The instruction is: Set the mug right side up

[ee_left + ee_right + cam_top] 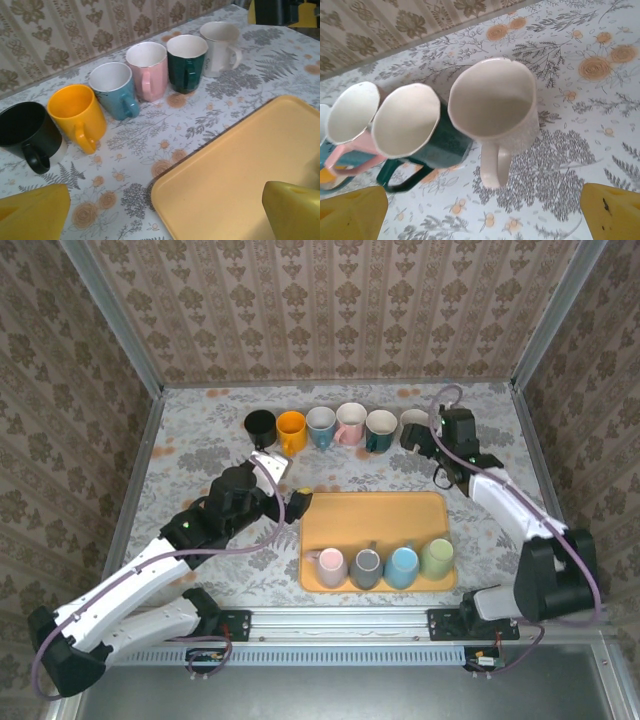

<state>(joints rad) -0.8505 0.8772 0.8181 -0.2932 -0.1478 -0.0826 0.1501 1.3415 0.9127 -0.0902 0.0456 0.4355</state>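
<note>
The tray's pink mug (332, 561) is upside down at the loose end of the row, so my left gripper should keep moving toward it until the open fingers close around its body (331, 575).
A white mug (492, 100) stands upright with its mouth up and its handle toward me, at the right end of the back row (413, 418). My right gripper (485, 212) hovers open just above and in front of that handle, touching nothing; its yellow fingertips (352, 215) stand wide apart. My left gripper (165, 210) is open over the far left corner of the orange tray (250, 160), nothing between its fingers. Several mugs stand in a row along the tray's near side, and the pink one (331, 567) and its neighbours look bottom-up.
Left of the white mug stand a dark green mug (440, 145), a pink mug (147, 70), a blue mug (112, 87), an orange mug (77, 112) and a black mug (25, 130), all upright and close together. Patterned walls enclose the table.
</note>
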